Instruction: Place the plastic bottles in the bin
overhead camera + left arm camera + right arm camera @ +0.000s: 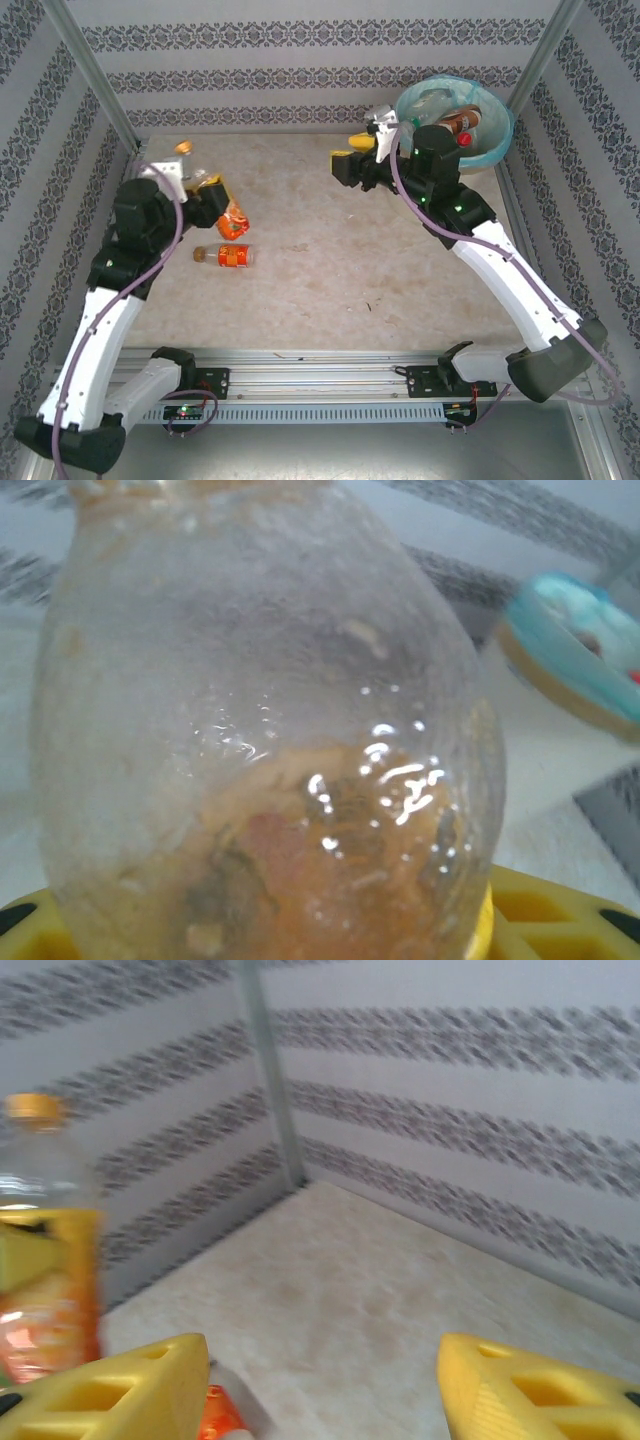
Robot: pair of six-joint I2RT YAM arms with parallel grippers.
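The clear bottle [232, 220] will hang down from the orange cap [184, 147] when my right gripper carries it, because that cap sits closed on the bottle's neck.
My left gripper [216, 196] is shut on a clear plastic bottle with an orange label [233, 220] at the table's left. Its body [260, 730] sits between the yellow fingertips [540, 910] in the left wrist view. A second bottle with a red-orange label [225, 256] lies on the table just in front; its label [220, 1415] shows beside my right gripper's left finger. A clear bottle with an orange cap [45, 1250] stands upright at the left of the right wrist view. My right gripper [352, 152] [325, 1390] is open and empty, left of the bin [500, 140] [570, 655].
The bin stands in the back right corner with several bottles inside. A small orange cap [183, 146] shows near the back left wall. Patterned walls and metal posts close in the table on three sides. Bare tabletop [360, 260] lies between the arms.
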